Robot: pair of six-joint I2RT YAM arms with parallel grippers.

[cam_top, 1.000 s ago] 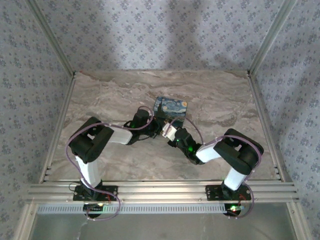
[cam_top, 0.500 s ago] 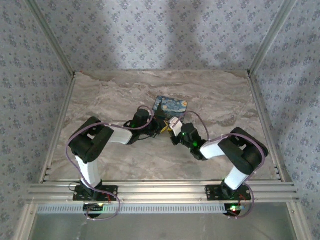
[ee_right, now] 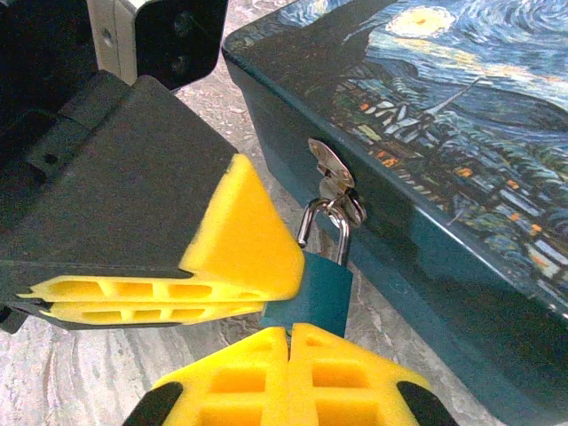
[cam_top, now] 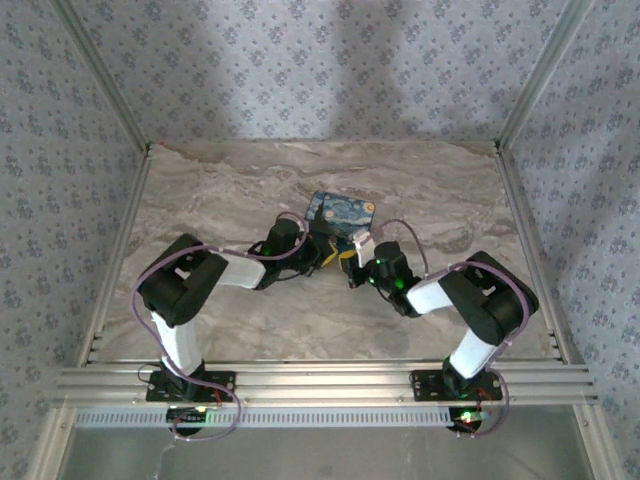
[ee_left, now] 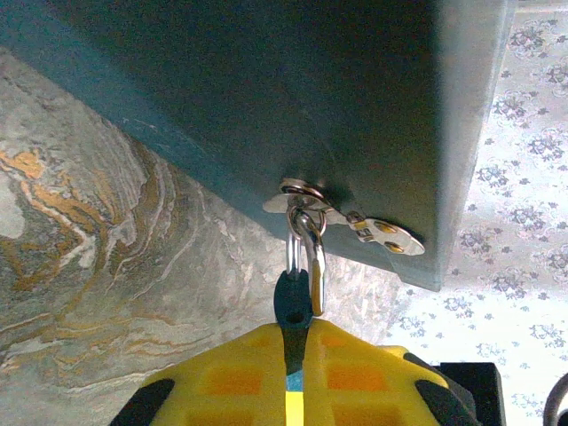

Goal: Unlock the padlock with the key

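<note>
The padlock's open shackle (ee_right: 323, 210) is still hanging through the box's hasp, so the robot's right gripper should leave the key and help turn the box (cam_top: 350, 213) before it takes the padlock.
The tiny teal padlock (ee_right: 318, 286) hangs by its thin metal shackle (ee_right: 330, 222) from the hasp (ee_right: 327, 173) on the front of the starry-night box (ee_right: 444, 115). My left gripper (ee_left: 293, 330) is shut on the padlock body (ee_left: 293, 302), seen edge-on between its yellow pads. In the right wrist view the left gripper's yellow fingers (ee_right: 240, 240) come in from the left and clamp the padlock. My right gripper (ee_right: 288, 333) is pressed shut just under the padlock's bottom. The key is almost wholly hidden between its pads. In the top view both grippers meet at the box front (cam_top: 340, 255).
The box (cam_top: 340, 213) sits mid-table on the marbled tabletop (cam_top: 230, 190). Both forearms converge in front of it. Patterned walls and metal frame posts (cam_top: 535, 85) close in the table on three sides.
The right arm has turned its wrist, keeping its gripper just under the padlock. The left arm and the box have stayed put.
</note>
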